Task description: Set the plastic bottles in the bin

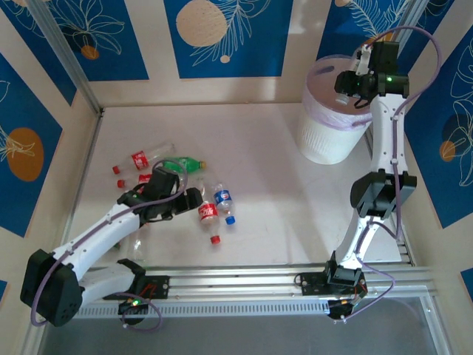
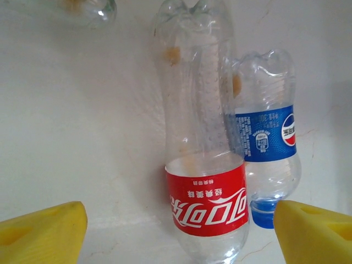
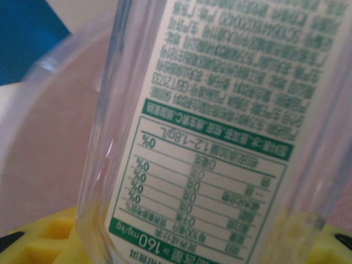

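I should keep lowering the white-labelled bottle point(image 1: 342, 98), which hangs within the bin's rim, into the bin's opening point(image 1: 325, 85) with my right gripper until the fingers are inside, then let go.
Several plastic bottles lie on the white table at the left. A clear red-labelled bottle point(image 2: 206, 203) lies between the yellow fingers point(image 2: 44, 234) of my left gripper point(image 1: 191, 198), which is open with gaps on both sides. A blue-labelled bottle point(image 2: 267, 137) touches its right side. A green bottle point(image 1: 188, 164) and another red-labelled one point(image 1: 140, 159) lie farther back. My right gripper point(image 1: 357, 80) hangs over the bin point(image 1: 332, 126), shut on a clear bottle with a white, green-printed label point(image 3: 214, 148). The bin's pink liner point(image 3: 49, 143) lies behind it.
Red caps point(image 1: 216, 239) point(image 1: 117, 169) sit on the red-labelled bottles. Blue patterned walls close in the table at the back and both sides. A metal rail point(image 1: 281, 281) runs along the near edge by the arm bases.
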Controlling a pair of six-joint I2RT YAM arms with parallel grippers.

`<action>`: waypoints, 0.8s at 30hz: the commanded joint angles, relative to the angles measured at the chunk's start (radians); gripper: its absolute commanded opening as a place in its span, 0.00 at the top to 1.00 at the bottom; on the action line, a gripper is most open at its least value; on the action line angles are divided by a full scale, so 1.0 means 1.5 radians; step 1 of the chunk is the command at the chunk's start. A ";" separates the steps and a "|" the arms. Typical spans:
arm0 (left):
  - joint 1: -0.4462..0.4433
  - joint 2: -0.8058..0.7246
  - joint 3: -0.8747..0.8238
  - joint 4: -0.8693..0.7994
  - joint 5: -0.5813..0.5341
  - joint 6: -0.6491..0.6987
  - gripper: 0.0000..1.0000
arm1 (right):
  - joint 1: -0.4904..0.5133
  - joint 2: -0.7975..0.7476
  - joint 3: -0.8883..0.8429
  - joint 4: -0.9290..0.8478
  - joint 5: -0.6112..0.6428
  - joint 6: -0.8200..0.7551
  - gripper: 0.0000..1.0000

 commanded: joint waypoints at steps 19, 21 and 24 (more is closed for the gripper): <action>-0.037 0.036 -0.011 -0.004 -0.021 -0.015 0.17 | -0.021 0.172 0.047 -0.034 -0.003 -0.025 0.57; -0.038 0.038 -0.011 -0.004 -0.022 -0.016 0.18 | -0.021 0.184 0.047 -0.035 -0.006 -0.026 0.57; -0.043 0.043 -0.012 -0.003 -0.024 -0.016 0.18 | -0.019 0.201 0.043 -0.037 -0.004 -0.030 0.57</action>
